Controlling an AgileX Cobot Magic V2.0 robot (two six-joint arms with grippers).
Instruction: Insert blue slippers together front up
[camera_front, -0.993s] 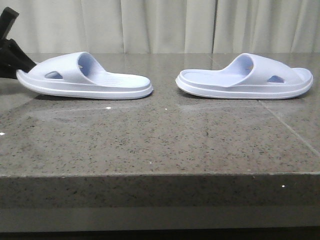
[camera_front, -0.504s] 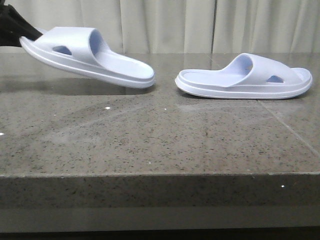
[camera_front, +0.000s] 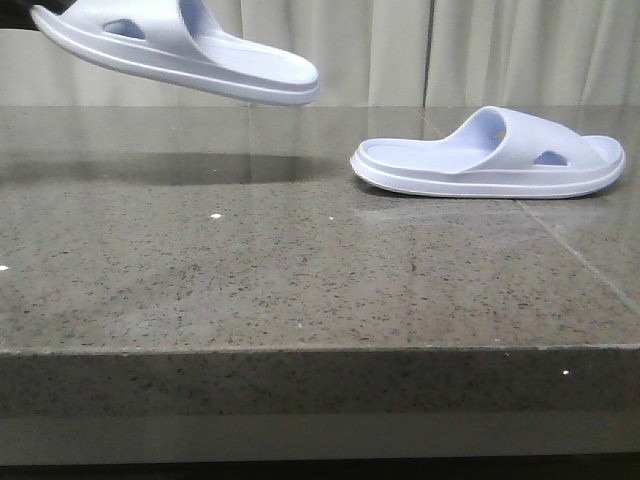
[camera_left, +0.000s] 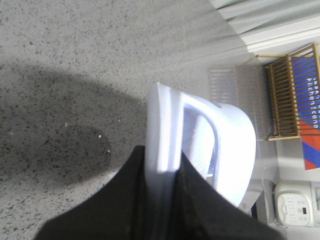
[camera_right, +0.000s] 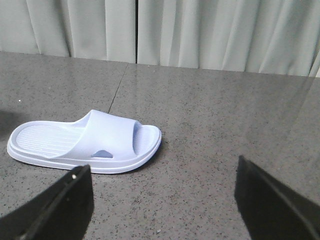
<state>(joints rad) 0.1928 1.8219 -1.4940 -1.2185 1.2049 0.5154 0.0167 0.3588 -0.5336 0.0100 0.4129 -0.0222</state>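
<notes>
The second blue slipper (camera_front: 430, 165) is lying flat and unheld, so the robot's left gripper should hold off while the right gripper picks that slipper up by its toe end (camera_front: 606, 165) before joining them.
One blue slipper (camera_front: 185, 50) hangs in the air at the top left of the front view, toe end high, heel end lower and pointing right. My left gripper (camera_left: 162, 172) is shut on the sole at its toe end; the slipper (camera_left: 200, 145) fills the left wrist view edge-on. In the front view the gripper is almost out of frame at the top left corner. The second blue slipper (camera_front: 490, 155) lies flat on the table at the right, also in the right wrist view (camera_right: 85, 142). My right gripper (camera_right: 162, 200) is open and empty, off to the side of that slipper.
The dark speckled stone table (camera_front: 300, 270) has its front edge near the bottom of the front view. Pale curtains (camera_front: 400, 50) hang behind. A wooden rack (camera_left: 292, 90) and a white appliance (camera_left: 297, 207) stand off the table in the left wrist view.
My left gripper has lifted the left slipper off the table, up and slightly right, its heel end hanging lower. The right slipper has not moved.
</notes>
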